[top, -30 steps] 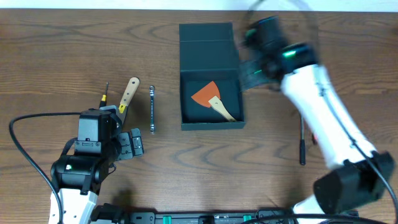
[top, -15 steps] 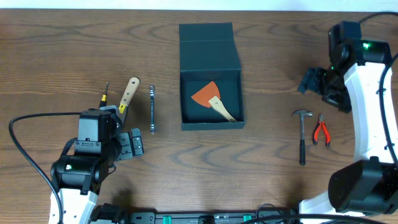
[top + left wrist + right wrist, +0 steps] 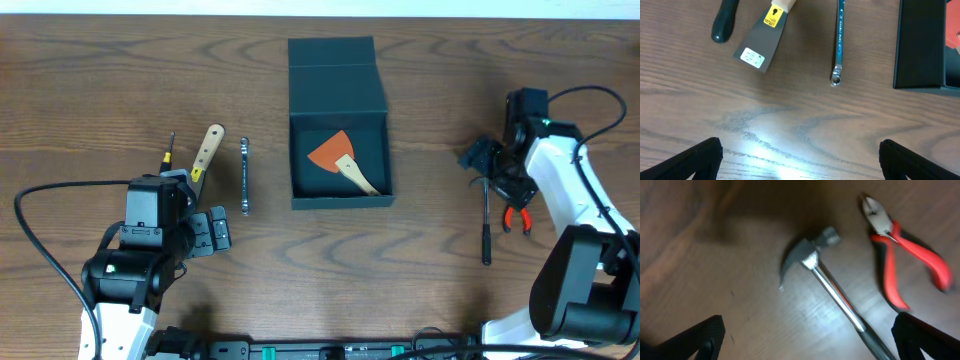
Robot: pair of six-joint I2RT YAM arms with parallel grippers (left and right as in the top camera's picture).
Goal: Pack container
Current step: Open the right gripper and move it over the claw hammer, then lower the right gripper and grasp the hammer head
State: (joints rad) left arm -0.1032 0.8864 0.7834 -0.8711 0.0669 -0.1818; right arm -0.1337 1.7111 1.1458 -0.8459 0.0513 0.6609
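The small hammer's head (image 3: 812, 248) is clear of the red-handled pliers, so I should now bring my right gripper's open fingers down around the neck (image 3: 818, 269) until they close there.
The container (image 3: 340, 195), a dark teal-black square box, stands open at the table's centre with its flap lid (image 3: 336, 75) lying back. An orange-bladed scraper (image 3: 340, 158) lies inside it. My left gripper (image 3: 212, 234) is open and empty over bare wood near the front left; in the left wrist view (image 3: 800, 160) the box's edge (image 3: 920, 50) shows at the right. My right gripper (image 3: 482, 160) is open above the head of a small hammer (image 3: 486, 215). The right wrist view shows that hammer (image 3: 825, 280) between its fingertips (image 3: 807, 340).
A putty knife (image 3: 207, 150), a thin screwdriver (image 3: 170, 150) and a wrench (image 3: 245, 176) lie left of the box; they also show in the left wrist view, the wrench (image 3: 839, 40) among them. Red-handled pliers (image 3: 516, 210) lie right of the hammer, seen too in the right wrist view (image 3: 900, 265).
My right arm has swung from beside the box out to the right and come down over the hammer's head. The left arm and all tools have not moved.
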